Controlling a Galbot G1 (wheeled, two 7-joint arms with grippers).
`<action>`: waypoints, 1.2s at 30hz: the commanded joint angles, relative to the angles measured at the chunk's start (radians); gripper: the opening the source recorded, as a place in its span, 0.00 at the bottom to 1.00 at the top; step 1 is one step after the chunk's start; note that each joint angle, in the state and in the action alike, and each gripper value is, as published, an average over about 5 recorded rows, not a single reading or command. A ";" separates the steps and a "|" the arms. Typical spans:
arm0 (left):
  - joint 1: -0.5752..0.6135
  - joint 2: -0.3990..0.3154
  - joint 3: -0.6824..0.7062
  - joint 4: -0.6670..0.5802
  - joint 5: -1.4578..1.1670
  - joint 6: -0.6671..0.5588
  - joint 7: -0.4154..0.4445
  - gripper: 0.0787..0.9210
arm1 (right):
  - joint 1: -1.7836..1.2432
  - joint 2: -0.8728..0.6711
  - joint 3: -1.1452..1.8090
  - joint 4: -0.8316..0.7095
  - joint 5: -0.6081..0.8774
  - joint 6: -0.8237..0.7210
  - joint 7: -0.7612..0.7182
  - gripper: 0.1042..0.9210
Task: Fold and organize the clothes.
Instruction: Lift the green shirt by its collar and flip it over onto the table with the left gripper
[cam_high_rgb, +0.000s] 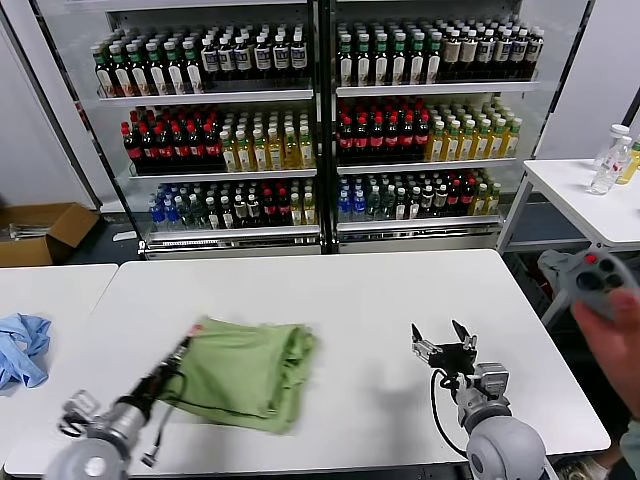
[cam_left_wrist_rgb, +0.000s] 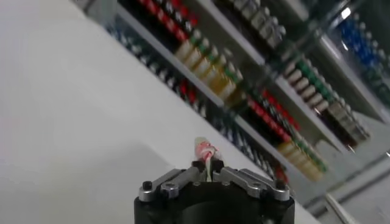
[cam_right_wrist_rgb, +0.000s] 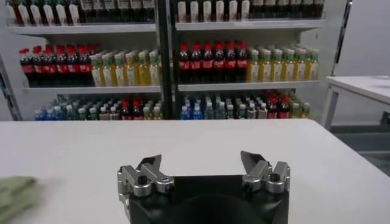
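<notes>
I can see the polo shirt lying plain side up with its printed end (cam_high_rgb: 197, 329) in my left gripper, so next I swing that end over toward my right gripper.
The light green polo shirt (cam_high_rgb: 248, 370) lies folded into a rough rectangle on the white table (cam_high_rgb: 330, 300), left of centre. My left gripper (cam_high_rgb: 184, 349) is raised near the shirt's left edge, shut on a small red-and-white part of the shirt. My right gripper (cam_high_rgb: 443, 335) is open and empty, above bare table to the right of the shirt. In the right wrist view its gripper (cam_right_wrist_rgb: 200, 161) holds nothing, and a corner of the shirt (cam_right_wrist_rgb: 13, 193) shows at the edge.
A light blue garment (cam_high_rgb: 22, 348) lies on a second table at the far left. Drink coolers (cam_high_rgb: 320, 120) stand behind. A person's hand with a controller (cam_high_rgb: 600, 290) is at the right edge, and a side table with bottles (cam_high_rgb: 612, 160) stands far right.
</notes>
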 joint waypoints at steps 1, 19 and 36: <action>0.005 0.084 -0.224 -0.110 0.014 0.006 -0.010 0.03 | 0.016 0.001 -0.014 -0.003 0.003 0.000 -0.001 0.88; -0.107 -0.363 0.643 -0.178 0.257 -0.011 -0.106 0.03 | -0.045 -0.024 0.035 0.084 0.012 0.001 -0.001 0.88; -0.252 -0.390 0.809 0.113 0.211 -0.097 -0.113 0.03 | -0.040 -0.064 0.069 0.092 0.029 0.001 -0.001 0.88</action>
